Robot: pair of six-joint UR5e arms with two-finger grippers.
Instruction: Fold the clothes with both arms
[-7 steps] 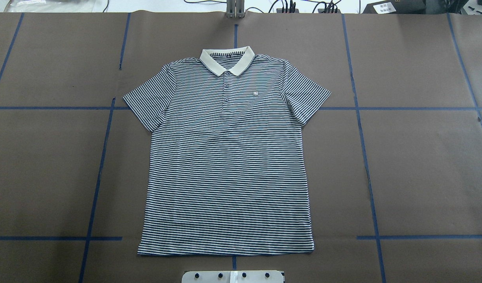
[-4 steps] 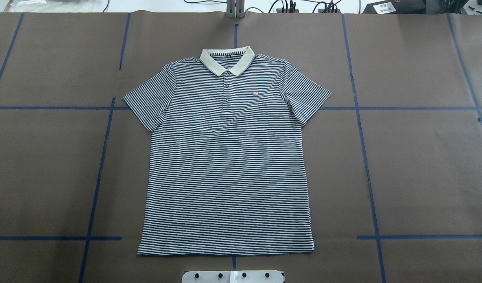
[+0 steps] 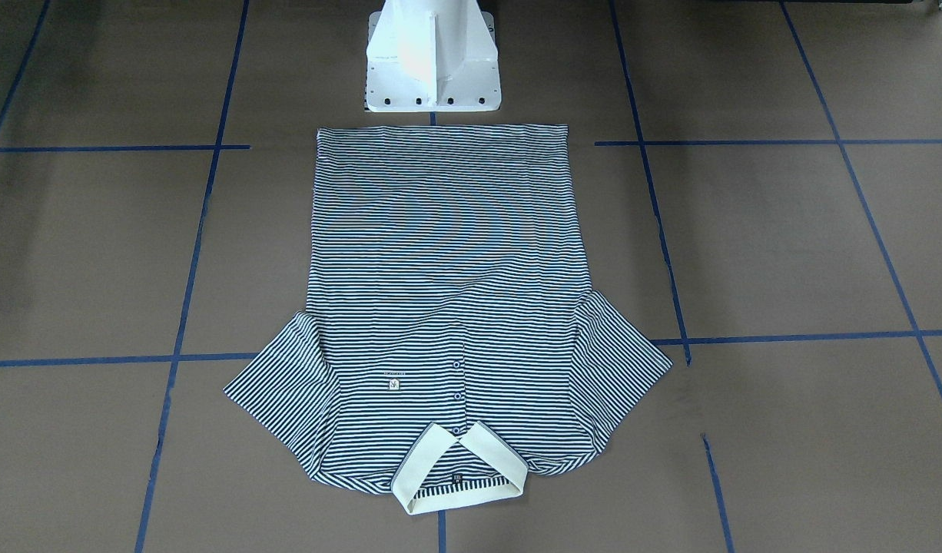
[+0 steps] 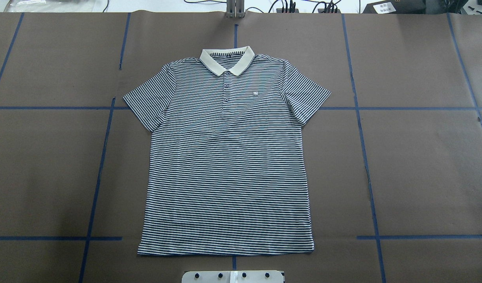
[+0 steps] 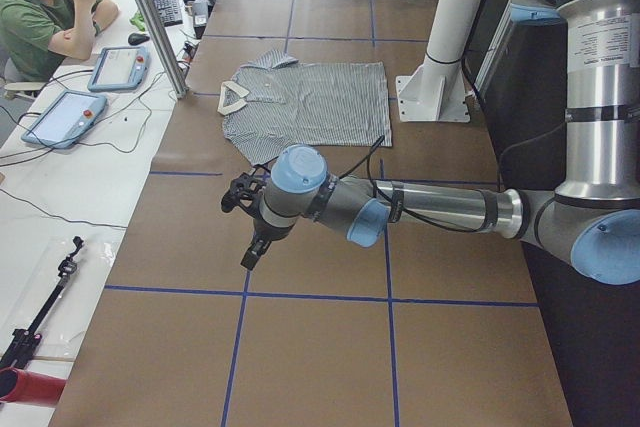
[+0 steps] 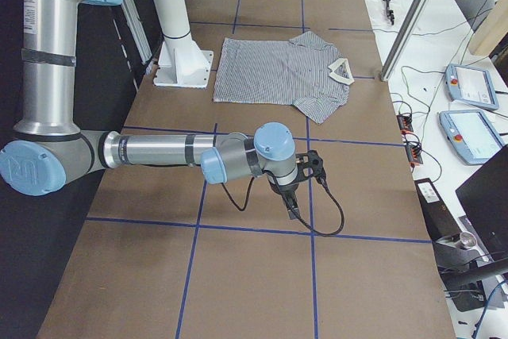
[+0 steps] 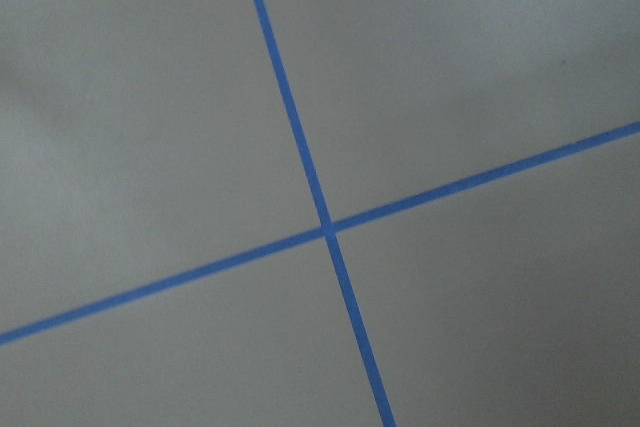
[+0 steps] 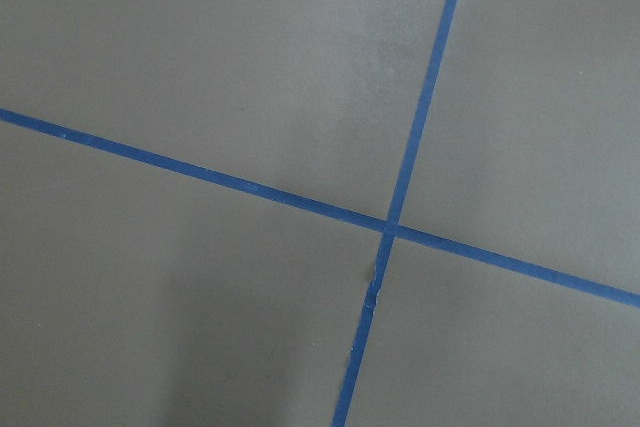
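Observation:
I should carry on moving toward the tip of the sleeve nearest my right gripper until my fingers straddle it, since that sleeve lies flat and spread with open space beside its tip.
The striped polo shirt [image 4: 227, 165] lies flat and face up on the brown table, with its cream collar [image 4: 227, 62] at the far side from the robot and both sleeves spread. It also shows in the front view as the shirt [image 3: 448, 253]. My left arm reaches over the table well to the left of the shirt [image 5: 300, 102]; its gripper [image 5: 248, 232] is seen only from the side, so I cannot tell its state. My right gripper [image 6: 298, 188] hovers well to the right of the shirt [image 6: 278, 69], and its state is likewise unclear. Neither gripper touches the cloth.
The white pedestal base [image 3: 432, 54] stands just behind the shirt's hem. Blue tape lines [image 4: 103, 157] grid the brown table cover. A seated person [image 5: 45, 7] and teach pendants [image 5: 60, 117] are at a side desk. Both wrist views show the table and a tape crossing [image 7: 327, 227], and the left one also shows part of a red object in its top left corner.

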